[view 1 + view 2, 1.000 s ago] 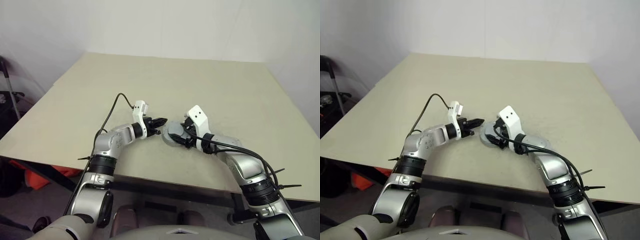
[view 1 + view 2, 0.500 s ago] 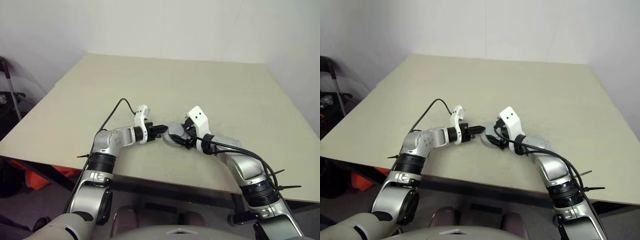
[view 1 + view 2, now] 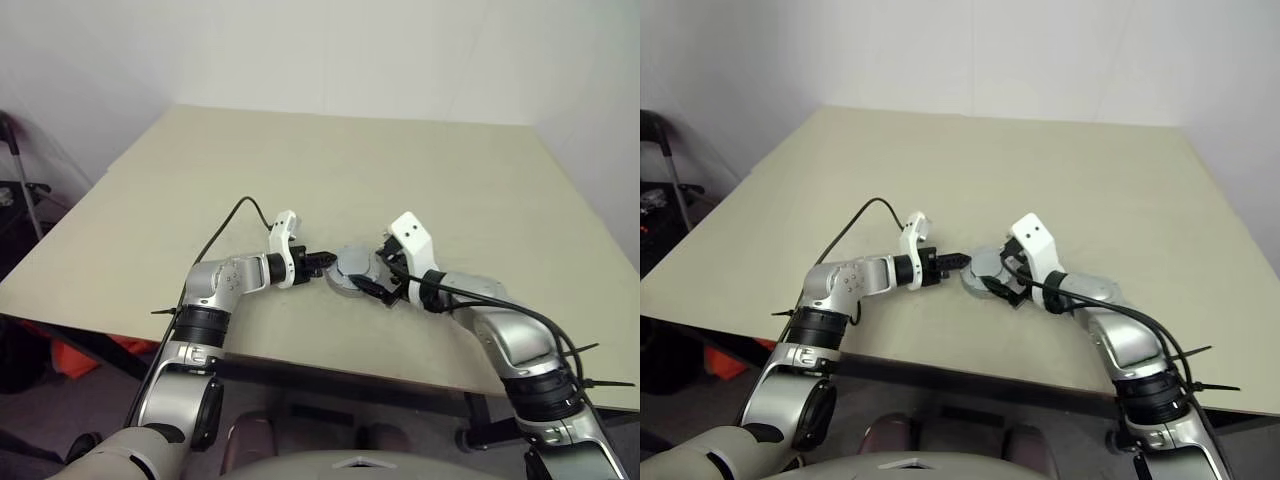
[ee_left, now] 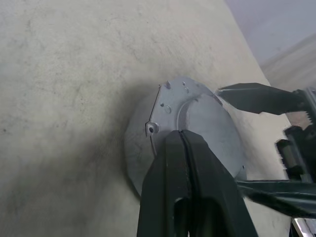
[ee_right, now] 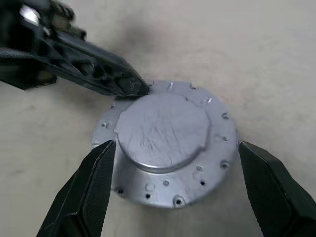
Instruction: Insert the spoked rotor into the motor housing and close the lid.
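My right gripper's fingers straddle the housing's round side (image 4: 137, 143), so my right gripper should turn and squeeze the lid's raised centre (image 5: 162, 129) and the housing's bottom together.
The motor housing (image 3: 350, 272) lies on the table near its front edge. The lid (image 5: 163, 131), a grey toothed disc with a raised round centre, lies flat over it. The spoked rotor is hidden. My left gripper (image 4: 180, 136) is shut, and its tips rest on the lid's rim on the robot's left side (image 3: 322, 263). My right gripper (image 5: 175, 148) is open, with one finger on either side of the housing and each fingertip right at the rim. Its body sits just right of the housing (image 3: 380, 280).
The beige table (image 3: 400, 170) stretches far behind the housing. Its front edge (image 3: 330, 362) runs close below both arms. A black cable (image 3: 225, 225) loops up from my left wrist. Dark and red items (image 3: 60, 355) sit on the floor at the left.
My right gripper has opened wider and drawn back slightly up and to the right, its fingers still on either side of the housing. My left gripper tipped down to the lid's rim and stayed shut.
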Controlling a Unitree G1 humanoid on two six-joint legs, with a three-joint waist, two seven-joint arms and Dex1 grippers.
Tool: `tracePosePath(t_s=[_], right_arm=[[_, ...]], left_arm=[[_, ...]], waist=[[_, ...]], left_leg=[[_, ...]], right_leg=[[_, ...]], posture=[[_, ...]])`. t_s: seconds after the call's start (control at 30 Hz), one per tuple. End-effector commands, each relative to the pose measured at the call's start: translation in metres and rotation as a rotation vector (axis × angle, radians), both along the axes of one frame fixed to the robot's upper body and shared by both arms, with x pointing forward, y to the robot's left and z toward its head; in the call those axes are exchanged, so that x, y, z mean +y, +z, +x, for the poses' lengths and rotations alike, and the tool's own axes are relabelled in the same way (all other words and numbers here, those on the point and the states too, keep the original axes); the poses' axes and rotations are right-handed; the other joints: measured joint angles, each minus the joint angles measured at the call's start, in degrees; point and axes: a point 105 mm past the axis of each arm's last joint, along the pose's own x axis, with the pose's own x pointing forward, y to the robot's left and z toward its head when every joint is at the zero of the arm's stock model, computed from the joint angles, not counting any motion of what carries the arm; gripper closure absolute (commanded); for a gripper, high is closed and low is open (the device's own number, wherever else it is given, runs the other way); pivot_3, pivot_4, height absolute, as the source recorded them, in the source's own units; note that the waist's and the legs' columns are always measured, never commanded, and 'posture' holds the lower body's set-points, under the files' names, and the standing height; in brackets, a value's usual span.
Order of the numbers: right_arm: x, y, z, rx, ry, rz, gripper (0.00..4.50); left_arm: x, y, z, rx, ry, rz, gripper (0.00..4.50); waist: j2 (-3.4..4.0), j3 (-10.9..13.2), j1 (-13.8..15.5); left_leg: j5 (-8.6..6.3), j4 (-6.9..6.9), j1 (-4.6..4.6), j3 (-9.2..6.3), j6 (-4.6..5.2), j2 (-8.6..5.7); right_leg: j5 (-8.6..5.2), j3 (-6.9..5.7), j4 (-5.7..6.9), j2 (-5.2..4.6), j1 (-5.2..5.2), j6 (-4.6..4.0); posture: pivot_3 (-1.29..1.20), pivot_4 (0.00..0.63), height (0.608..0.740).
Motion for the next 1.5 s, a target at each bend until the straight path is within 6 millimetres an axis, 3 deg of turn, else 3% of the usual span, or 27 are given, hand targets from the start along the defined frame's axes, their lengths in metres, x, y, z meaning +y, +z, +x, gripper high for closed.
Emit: tracePosePath(t_s=[0.03, 0.1, 0.17, 0.33, 0.43, 0.8, 1.13, 1.33, 1.43, 1.5], right_arm=[[-0.004, 0.043, -0.007, -0.058, -0.002, 0.125, 0.04], [-0.011, 0.051, -0.007, -0.021, -0.044, 0.199, 0.04], [-0.027, 0.047, -0.002, 0.073, -0.147, 0.279, 0.04], [-0.057, 0.012, -0.004, 0.378, -0.371, 0.462, 0.04], [-0.063, -0.012, -0.009, 0.560, -0.459, 0.617, 0.04], [-0.025, -0.039, -0.017, 0.754, -0.429, 0.764, 0.04], [0.014, -0.032, -0.001, 0.811, -0.337, 0.790, 0.04], [0.030, -0.027, 0.008, 0.811, -0.310, 0.803, 0.04], [0.030, -0.029, 0.010, 0.809, -0.333, 0.787, 0.67], [0.028, -0.029, 0.010, 0.804, -0.340, 0.782, 1.34]], left_arm=[[-0.002, -0.012, -0.007, 0.045, -0.023, 0.039, 4.50], [-0.003, -0.013, -0.008, 0.045, -0.025, 0.038, 4.50], [-0.003, -0.013, -0.007, 0.044, -0.026, 0.037, 4.50], [-0.004, -0.012, -0.006, 0.039, -0.027, 0.036, 4.50], [-0.003, -0.012, -0.004, 0.034, -0.020, 0.039, 4.50], [0.009, -0.011, 0.007, 0.015, 0.037, 0.059, 4.50], [0.020, -0.006, 0.018, -0.003, 0.079, 0.067, 4.50], [0.023, -0.005, 0.021, -0.010, 0.094, 0.070, 4.50], [0.024, -0.004, 0.022, -0.014, 0.098, 0.074, 4.50], [0.024, -0.004, 0.023, -0.015, 0.100, 0.075, 4.50]], waist=[[0.02, 0.0, 0.0], [0.02, 0.0, 0.1], [0.02, 0.0, 0.0], [0.06, 0.0, 0.2], [0.16, 0.0, 0.2], [0.52, -0.1, -0.1], [0.51, -0.2, -0.4], [0.51, -0.2, -0.2], [0.50, -0.2, -0.2], [0.51, -0.1, -0.2]], left_leg=[[0.03, 0.00, -0.06, 0.00, -0.05, 0.00], [0.03, 0.00, -0.07, 0.00, -0.04, -0.01], [0.03, 0.01, -0.05, 0.01, -0.04, -0.01], [0.06, 0.02, -0.03, 0.01, -0.09, -0.06], [0.13, 0.00, -0.04, 0.00, -0.22, -0.04], [0.21, -0.08, 0.24, 0.02, -0.36, 0.00], [0.64, -1.02, 0.70, 0.06, -1.08, 0.04], [0.65, -1.10, 0.45, 0.05, -1.08, 0.01], [0.65, -1.09, 0.26, 0.02, -1.08, 0.03], [0.65, -1.09, 0.23, 0.02, -1.08, 0.02]], right_leg=[[0.01, 0.00, 0.00, 0.00, -0.04, -0.02], [0.01, -0.01, 0.00, 0.00, -0.04, -0.02], [0.01, 0.00, 0.00, 0.00, -0.03, -0.02], [0.00, 0.00, 0.02, -0.02, -0.03, 0.00], [0.00, -0.02, 0.05, -0.01, -0.06, -0.01], [-0.22, -0.01, 0.14, -0.02, 0.05, 0.37], [-0.23, -0.02, 0.14, 0.08, -0.04, 0.38], [-0.15, -0.03, 0.12, 0.10, -0.30, 0.17], [0.01, -0.09, 0.13, 0.10, -0.44, -0.01], [0.04, -0.09, 0.13, 0.10, -0.47, 0.00]], posture=[[0.00, 0.000, 0.740], [0.00, 0.000, 0.740], [0.00, 0.000, 0.740], [0.00, 0.000, 0.740], [0.00, 0.000, 0.740], [0.00, 0.000, 0.740], [0.00, 0.000, 0.740], [0.00, 0.000, 0.740], [0.00, 0.000, 0.740], [0.00, 0.000, 0.740]])
